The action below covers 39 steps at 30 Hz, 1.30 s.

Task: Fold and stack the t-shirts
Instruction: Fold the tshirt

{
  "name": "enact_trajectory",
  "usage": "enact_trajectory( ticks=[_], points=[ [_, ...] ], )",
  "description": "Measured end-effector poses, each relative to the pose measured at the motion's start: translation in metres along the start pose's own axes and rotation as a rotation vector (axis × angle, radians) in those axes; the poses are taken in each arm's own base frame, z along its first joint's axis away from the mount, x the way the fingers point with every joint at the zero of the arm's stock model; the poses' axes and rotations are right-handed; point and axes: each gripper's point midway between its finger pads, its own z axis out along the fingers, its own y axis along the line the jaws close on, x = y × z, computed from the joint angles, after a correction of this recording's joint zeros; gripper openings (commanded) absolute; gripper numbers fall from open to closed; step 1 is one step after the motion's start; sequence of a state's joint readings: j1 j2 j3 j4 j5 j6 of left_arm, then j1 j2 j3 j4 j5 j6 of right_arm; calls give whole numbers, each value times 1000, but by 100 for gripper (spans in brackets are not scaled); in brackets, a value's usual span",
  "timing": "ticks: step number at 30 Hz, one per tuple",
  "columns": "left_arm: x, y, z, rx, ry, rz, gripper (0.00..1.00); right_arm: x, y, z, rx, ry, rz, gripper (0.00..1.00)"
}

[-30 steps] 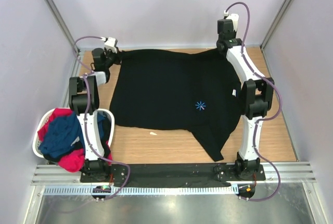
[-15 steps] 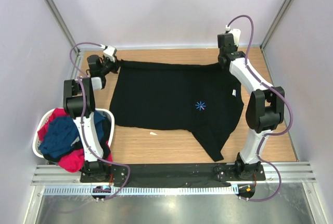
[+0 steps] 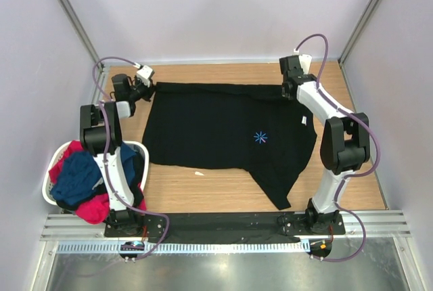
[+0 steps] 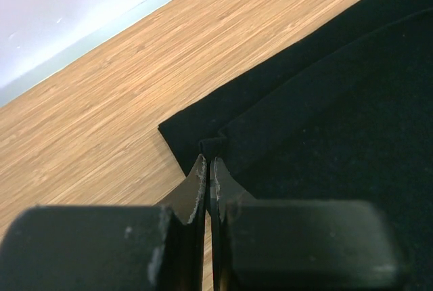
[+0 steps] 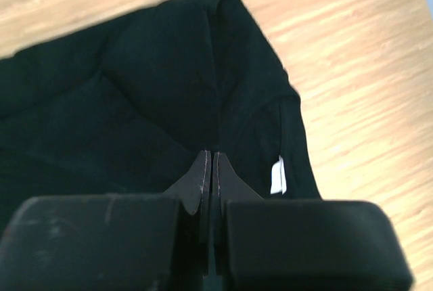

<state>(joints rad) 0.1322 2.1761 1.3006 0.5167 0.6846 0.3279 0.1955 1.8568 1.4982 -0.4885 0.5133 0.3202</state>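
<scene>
The t-shirt's folded far edge (image 3: 233, 89) makes only a narrow fold near the white label, so next my right gripper draws the fold's end toward the starburst mark (image 3: 260, 137) before opening.
The large black t-shirt (image 3: 223, 125) with a small light-blue starburst mark (image 3: 260, 137) lies spread on the wooden table, its far edge folded over toward the front. My left gripper (image 3: 150, 86) is shut on the shirt's far left corner (image 4: 215, 143). My right gripper (image 3: 287, 88) is shut on the shirt's far right corner (image 5: 203, 101), near a white label (image 5: 277, 174). The navy blue t-shirt (image 3: 78, 176) and the red-pink t-shirt (image 3: 91, 206) lie bunched in the white basket (image 3: 49, 189) at the left.
A sleeve of the black shirt (image 3: 277, 189) points toward the front edge. Bare wood shows at the far side (image 3: 216, 73) and at the right (image 3: 352, 169). Walls close in on three sides.
Both grippers have moved toward the front with the shirt's far corners in them, folding the far edge over. The shirt's far edge now lies nearer than before.
</scene>
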Motion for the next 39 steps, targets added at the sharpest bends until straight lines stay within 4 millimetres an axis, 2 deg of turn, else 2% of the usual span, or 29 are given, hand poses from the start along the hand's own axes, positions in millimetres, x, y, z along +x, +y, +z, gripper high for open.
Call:
enact_trajectory(
  ticks=[5,12,21,25,32,39],
  points=[
    [-1,-1,-2,13,5,20,0,14,-4,-9,4,27,9,1],
    [4,0,-9,42,17,37,0,12,-7,-15,10,22,13,1],
    [-13,3,-16,55,-14,78,0,-10,-15,-35,6,-31,29,1],
    [-18,2,-20,63,-17,101,0,-14,-16,-40,2,-41,35,1],
    [-9,-5,-31,82,15,118,0,1,-11,-41,-14,6,35,1],
    [3,-11,-35,103,50,126,0,44,-7,-42,-14,103,7,1]
  ],
)
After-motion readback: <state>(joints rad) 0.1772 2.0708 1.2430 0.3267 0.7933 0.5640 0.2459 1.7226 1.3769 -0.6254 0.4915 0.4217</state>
